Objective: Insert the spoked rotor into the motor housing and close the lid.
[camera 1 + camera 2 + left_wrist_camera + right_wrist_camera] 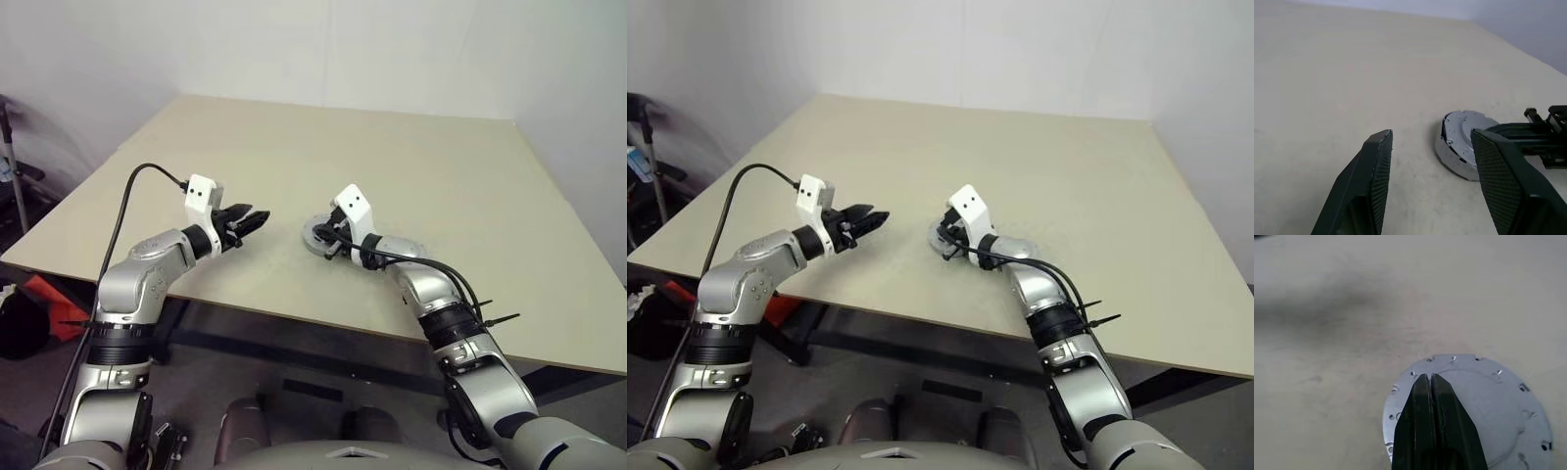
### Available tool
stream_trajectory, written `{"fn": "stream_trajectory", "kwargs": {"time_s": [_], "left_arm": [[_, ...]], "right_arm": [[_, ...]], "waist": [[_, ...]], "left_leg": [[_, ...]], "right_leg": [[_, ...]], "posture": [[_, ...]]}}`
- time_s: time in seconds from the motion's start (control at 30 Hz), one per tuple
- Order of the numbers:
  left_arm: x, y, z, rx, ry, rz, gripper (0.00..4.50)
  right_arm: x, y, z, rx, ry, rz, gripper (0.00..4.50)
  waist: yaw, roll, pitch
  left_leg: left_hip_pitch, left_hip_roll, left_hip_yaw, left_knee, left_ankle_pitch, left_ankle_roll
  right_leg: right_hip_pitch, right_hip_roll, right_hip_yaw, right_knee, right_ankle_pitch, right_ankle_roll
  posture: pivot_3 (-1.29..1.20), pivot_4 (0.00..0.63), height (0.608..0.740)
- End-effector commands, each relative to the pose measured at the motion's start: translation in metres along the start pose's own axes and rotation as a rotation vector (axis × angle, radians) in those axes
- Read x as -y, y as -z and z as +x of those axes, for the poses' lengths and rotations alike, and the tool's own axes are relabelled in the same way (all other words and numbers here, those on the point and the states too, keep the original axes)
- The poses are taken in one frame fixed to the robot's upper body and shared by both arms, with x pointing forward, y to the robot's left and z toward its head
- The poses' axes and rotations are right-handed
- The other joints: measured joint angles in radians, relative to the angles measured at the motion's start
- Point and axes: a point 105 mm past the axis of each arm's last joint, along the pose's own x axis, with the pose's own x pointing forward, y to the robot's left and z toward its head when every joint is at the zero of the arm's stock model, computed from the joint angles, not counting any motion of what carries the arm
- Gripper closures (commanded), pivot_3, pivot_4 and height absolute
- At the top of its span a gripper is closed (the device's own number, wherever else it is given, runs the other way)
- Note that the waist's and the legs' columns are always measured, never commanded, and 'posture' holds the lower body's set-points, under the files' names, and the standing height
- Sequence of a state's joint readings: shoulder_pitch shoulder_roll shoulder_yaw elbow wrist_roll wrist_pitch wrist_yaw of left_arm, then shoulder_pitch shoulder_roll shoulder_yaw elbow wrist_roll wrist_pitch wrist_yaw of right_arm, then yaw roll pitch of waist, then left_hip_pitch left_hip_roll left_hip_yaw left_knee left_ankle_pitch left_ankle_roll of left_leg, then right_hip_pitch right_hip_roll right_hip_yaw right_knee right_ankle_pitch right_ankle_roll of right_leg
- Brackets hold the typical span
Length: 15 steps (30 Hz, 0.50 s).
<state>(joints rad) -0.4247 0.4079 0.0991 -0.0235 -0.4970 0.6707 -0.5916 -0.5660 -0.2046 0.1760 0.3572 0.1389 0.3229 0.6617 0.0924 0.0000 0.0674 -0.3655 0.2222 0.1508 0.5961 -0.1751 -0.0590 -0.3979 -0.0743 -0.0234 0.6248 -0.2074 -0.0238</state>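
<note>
The lid is gaping along its rim (1455, 153) facing my left gripper. Next, my right gripper opens and goes over both sides of the motor housing (314, 238) before my left gripper works that rim.
A low round silver metal part (315, 235) lies on the tan table (411, 157) near its front edge. Its flat top (1493, 401) faces up, with small holes around the rim. I cannot tell whether it is the spoked rotor or the motor housing. The lid is out of view. My right gripper (1430, 377) is shut, with its tips over the part's top face; contact is unclear. My left gripper (257, 217) hovers open and empty a short way to the left of the part (1462, 144), pointing toward it.
The table's front edge (294, 315) runs just below both grippers. A black cable (127, 196) loops from the left wrist. A dark stand (12, 166) and a red object (44, 294) sit off the table's left side. The wide tabletop stretches behind the part.
</note>
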Motion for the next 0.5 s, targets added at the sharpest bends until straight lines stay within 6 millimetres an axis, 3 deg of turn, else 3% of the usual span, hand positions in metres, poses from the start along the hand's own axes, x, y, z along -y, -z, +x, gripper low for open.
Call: {"fn": "stream_trajectory", "kwargs": {"time_s": [0.03, 0.07, 0.17, 0.5], "left_arm": [[0.003, -0.013, 0.002, 0.047, 0.016, 0.051, 1.81], [0.004, -0.013, 0.002, 0.048, 0.019, 0.054, 1.81], [0.005, -0.013, 0.002, 0.047, 0.028, 0.062, 1.81], [0.005, -0.011, 0.000, 0.027, 0.057, 0.055, 1.81]], "right_arm": [[0.003, -0.028, -0.006, 0.115, 0.007, -0.046, 4.46], [0.003, -0.028, -0.006, 0.122, 0.008, -0.060, 4.46], [0.005, -0.026, -0.008, 0.127, 0.023, -0.085, 3.83], [0.011, -0.015, -0.005, 0.086, 0.066, -0.090, 0.44]], "waist": [[0.001, 0.000, 0.000], [0.001, 0.000, 0.000], [0.001, 0.000, 0.000], [0.001, 0.000, 0.000]], "left_leg": [[0.000, 0.000, 0.000, 0.000, 0.000, 0.000], [-0.001, 0.000, 0.000, 0.000, 0.000, 0.000], [-0.002, 0.000, 0.000, 0.000, 0.000, 0.000], [-0.004, 0.000, 0.000, 0.000, -0.001, 0.001]], "right_leg": [[0.000, 0.000, 0.000, 0.000, 0.000, 0.000], [0.000, 0.000, 0.000, 0.000, 0.000, 0.000], [-0.001, 0.000, 0.000, -0.001, 0.000, -0.001], [-0.003, 0.000, 0.000, -0.001, 0.000, -0.001]], "posture": [[0.00, 0.000, 0.740], [0.00, 0.000, 0.740], [0.00, 0.000, 0.740], [0.00, 0.000, 0.740]]}}
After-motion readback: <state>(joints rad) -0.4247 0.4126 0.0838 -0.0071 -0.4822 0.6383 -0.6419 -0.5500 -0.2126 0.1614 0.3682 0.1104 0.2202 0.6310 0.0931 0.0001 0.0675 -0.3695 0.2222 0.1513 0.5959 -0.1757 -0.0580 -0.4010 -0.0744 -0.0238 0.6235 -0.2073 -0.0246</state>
